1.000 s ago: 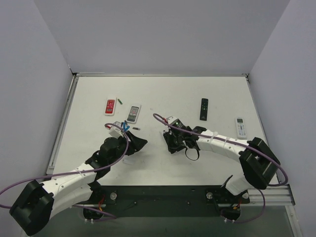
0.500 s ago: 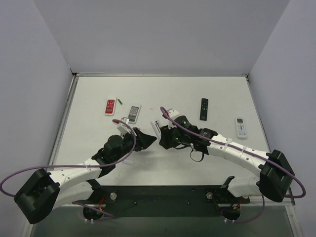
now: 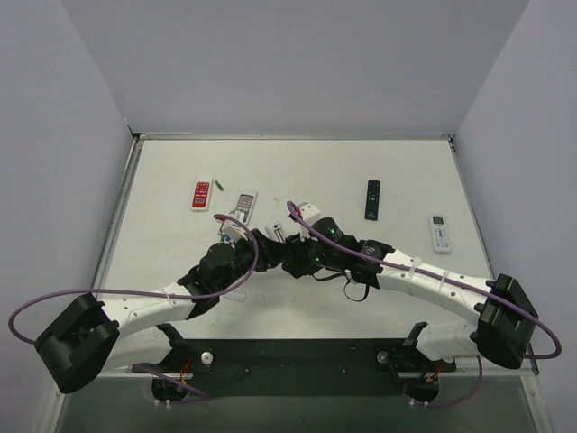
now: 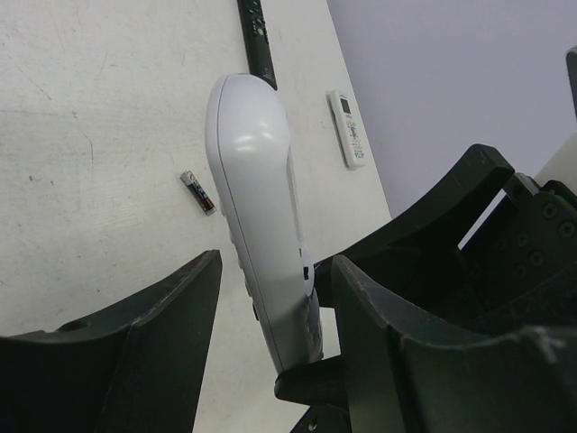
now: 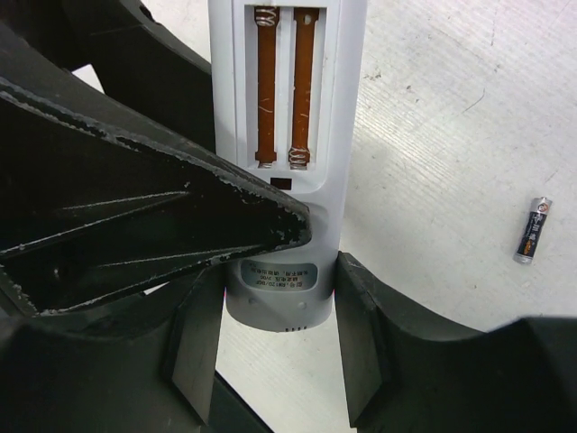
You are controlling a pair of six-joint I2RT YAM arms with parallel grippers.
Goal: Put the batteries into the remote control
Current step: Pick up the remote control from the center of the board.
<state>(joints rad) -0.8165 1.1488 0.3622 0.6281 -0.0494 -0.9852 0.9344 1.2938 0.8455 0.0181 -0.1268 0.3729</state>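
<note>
I should take the remote control with my left gripper, because my right gripper is holding the lower end of the white remote (image 5: 280, 302) control and needs to be free to get the dark battery (image 5: 533, 231).
My right gripper (image 5: 278, 289) is shut on the lower end of the white remote control (image 5: 288, 108), held off the table. Its back faces the right wrist camera, showing the open battery recess with two springs and no cells in it. My left gripper (image 4: 275, 262) is open and straddles the same remote control (image 4: 257, 180); a gap shows beside one finger (image 4: 162, 307). In the top view both grippers (image 3: 269, 244) (image 3: 293, 253) meet mid-table. One dark battery (image 5: 533, 230) (image 4: 197, 192) lies on the table nearby. A green battery (image 3: 218, 185) lies far left.
A red remote (image 3: 201, 195) and a grey remote (image 3: 244, 207) lie at the back left. A black remote (image 3: 372, 199) and a white remote with a display (image 3: 439, 233) lie at the back right. Walls enclose three sides.
The right arm has carried the remote leftward and the left arm has swung right to meet it. The left gripper's fingers now stand on either side of the remote.
</note>
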